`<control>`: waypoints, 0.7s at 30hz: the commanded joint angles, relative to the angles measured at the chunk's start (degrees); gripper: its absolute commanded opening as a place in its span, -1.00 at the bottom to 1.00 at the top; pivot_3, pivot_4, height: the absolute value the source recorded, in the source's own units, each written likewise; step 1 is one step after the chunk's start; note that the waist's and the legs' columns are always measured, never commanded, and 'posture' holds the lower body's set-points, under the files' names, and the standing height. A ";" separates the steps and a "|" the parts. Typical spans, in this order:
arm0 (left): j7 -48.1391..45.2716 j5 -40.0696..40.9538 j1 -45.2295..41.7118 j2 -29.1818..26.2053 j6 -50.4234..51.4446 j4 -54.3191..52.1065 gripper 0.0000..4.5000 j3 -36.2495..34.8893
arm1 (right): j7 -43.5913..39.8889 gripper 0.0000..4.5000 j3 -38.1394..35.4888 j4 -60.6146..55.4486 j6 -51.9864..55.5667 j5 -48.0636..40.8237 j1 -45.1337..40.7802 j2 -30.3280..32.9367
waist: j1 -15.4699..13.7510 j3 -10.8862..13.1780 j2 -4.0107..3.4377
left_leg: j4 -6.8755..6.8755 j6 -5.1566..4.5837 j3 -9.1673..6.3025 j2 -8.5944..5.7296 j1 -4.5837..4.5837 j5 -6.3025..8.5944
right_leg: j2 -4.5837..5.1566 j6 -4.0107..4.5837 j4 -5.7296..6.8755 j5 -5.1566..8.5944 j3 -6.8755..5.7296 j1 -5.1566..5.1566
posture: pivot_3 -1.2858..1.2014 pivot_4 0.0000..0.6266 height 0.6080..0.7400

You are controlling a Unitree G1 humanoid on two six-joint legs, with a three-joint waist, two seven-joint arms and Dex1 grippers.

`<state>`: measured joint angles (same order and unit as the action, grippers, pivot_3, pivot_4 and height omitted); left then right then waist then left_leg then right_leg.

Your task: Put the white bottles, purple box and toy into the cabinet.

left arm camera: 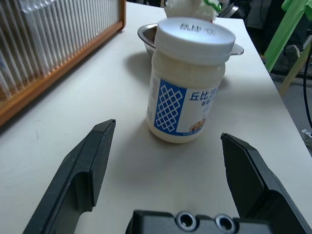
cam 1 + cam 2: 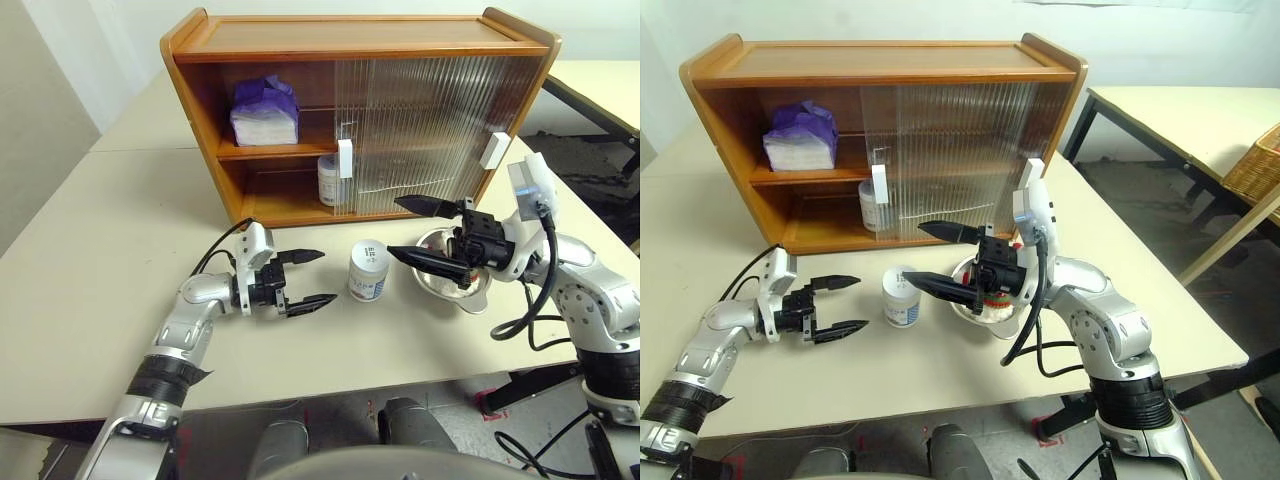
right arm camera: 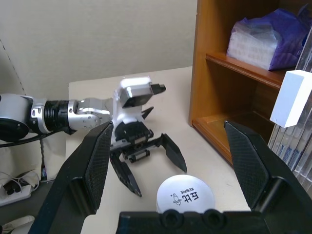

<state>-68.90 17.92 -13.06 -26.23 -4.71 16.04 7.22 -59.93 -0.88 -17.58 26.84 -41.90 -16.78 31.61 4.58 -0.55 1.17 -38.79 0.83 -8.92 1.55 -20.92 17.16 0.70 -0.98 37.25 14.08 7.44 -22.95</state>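
Note:
The door with the middle handle (image 2: 345, 158) will slide over and cover the open shelves when I push its handle, because the ribbed doors overlap (image 2: 415, 130).
The orange-brown cabinet (image 2: 360, 35) stands at the back of the table, its left half uncovered. The purple box (image 2: 265, 112) lies on its upper shelf. One white bottle (image 2: 328, 180) stands on the lower shelf beside the door edge. A second white bottle (image 2: 368, 271) stands upright on the table. My left gripper (image 2: 325, 277) is open just left of it, fingers pointing at it without touching. The right gripper (image 2: 394, 226) hovers open above the bowl, pointing left. The toy (image 1: 190, 7) sits in the bowl as a white fluffy shape with green trim, largely covered by the right gripper in the head views.
A shiny steel bowl (image 2: 445, 285) sits right of the table bottle. Ribbed sliding doors with white handles (image 2: 345, 158) cover the cabinet's right half. A second table (image 2: 1180, 115) and a wicker basket (image 2: 1255, 165) stand to the right. The table's front edge runs close below both arms.

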 commanded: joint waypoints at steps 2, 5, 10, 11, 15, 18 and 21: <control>-0.33 -1.59 -2.32 1.57 -1.54 2.17 0.98 1.56 | 0.13 1.00 -0.11 -0.80 0.62 -0.11 -0.08 0.49 | 0.08 0.00 0.00 | 0.00 0.00 0.00 0.00 -0.04 0.00 | 0.00 0.00 0.00 0.00 0.00 -0.02 | -0.12 -1.00 1.00; -0.36 -2.25 -3.61 2.69 -2.14 3.81 0.98 2.18 | 0.38 1.00 -0.16 -0.99 0.70 -0.10 -0.05 0.48 | 0.15 0.00 -0.01 | 0.04 0.00 0.00 0.00 -0.08 0.00 | 0.00 -0.01 0.01 0.00 0.00 0.00 | -0.12 -1.00 1.00; -0.39 -2.91 -5.16 4.27 -2.79 5.82 0.98 2.42 | 0.80 1.00 -0.46 -1.56 0.87 -0.27 0.50 0.61 | 0.31 -0.01 -0.01 | 0.03 -0.01 0.00 0.00 -0.08 0.00 | 0.00 -0.02 0.00 0.01 0.00 0.00 | -0.13 -1.00 1.00; -0.55 -3.10 -5.37 4.70 -2.88 6.14 0.98 2.71 | 0.94 1.00 -0.54 -1.70 0.94 -0.30 0.63 0.63 | 0.33 -0.01 -0.01 | 0.03 -0.01 0.00 0.00 -0.09 0.00 | 0.00 -0.03 0.00 0.01 0.00 0.00 | -0.13 -1.00 1.00; -0.89 -3.81 -6.14 5.99 -3.53 7.34 0.98 3.71 | 1.24 1.00 -0.63 -2.04 1.04 -0.33 0.91 0.72 | 0.41 -0.01 -0.01 | 0.03 -0.02 0.00 0.00 -0.09 0.01 | 0.00 -0.08 0.00 0.05 -0.01 0.00 | -0.14 -1.00 1.00; -0.63 -3.98 -6.93 6.88 -3.93 8.36 0.98 3.93 | 1.44 1.00 -0.70 -2.28 1.15 -0.43 1.05 0.79 | 0.49 0.00 -0.01 | 0.03 -0.02 0.00 0.00 -0.11 0.01 | 0.00 -0.13 -0.01 0.08 0.00 0.00 | -0.14 -1.00 1.00; -0.51 -4.20 -7.50 7.48 -4.24 9.27 0.98 4.02 | 1.56 1.00 -0.77 -2.48 1.20 -0.51 1.18 0.85 | 0.64 0.00 -0.01 | 0.03 -0.02 0.01 0.00 -0.17 0.01 | 0.00 -0.25 0.00 0.14 -0.01 0.03 | -0.14 -1.00 1.00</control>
<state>-69.32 15.05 -19.91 -18.98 -8.26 24.03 10.42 -58.64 -1.08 -19.31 27.47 -42.07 -15.86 32.07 5.23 -0.56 1.16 -38.75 0.80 -8.91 1.55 -21.10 17.17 0.70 -1.22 37.24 14.22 7.43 -22.92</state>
